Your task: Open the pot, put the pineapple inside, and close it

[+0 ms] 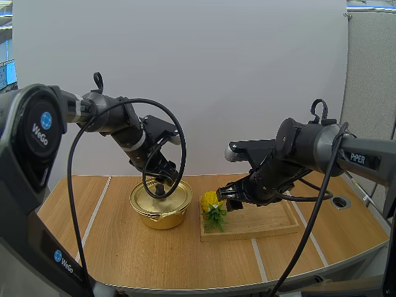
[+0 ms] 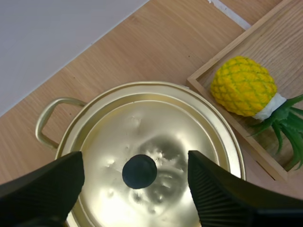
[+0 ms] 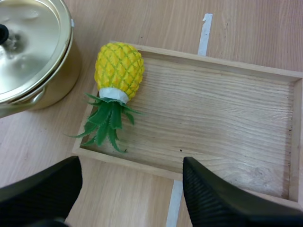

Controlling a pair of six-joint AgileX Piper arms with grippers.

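I expect the lid [image 1: 177,198] to come off and leave the pot standing when I lift the black knob, because the lid's rim [image 2: 77,122] sits clear of the pot's loop handle.
A gold pot [image 1: 161,204] stands on the table with its lid [image 2: 156,156] on. The lid's black knob [image 2: 139,171] sits between the spread fingers of my left gripper [image 1: 162,182], which is open and hangs just above it. A yellow pineapple [image 1: 212,204] with green leaves lies at the left end of the wooden tray [image 1: 260,224], some of the leaves over the tray's left rim. My right gripper [image 1: 228,201] is open, held above the tray just right of the pineapple [image 3: 118,71]. The pineapple [image 2: 242,85] also lies close beside the pot.
The pot's loop handle [image 2: 49,118] points away from the tray. The tray [image 3: 222,123] is bare wood right of the fruit. White tape lines [image 1: 94,210] cross the wooden table. A round grommet hole [image 1: 340,202] sits at the far right.
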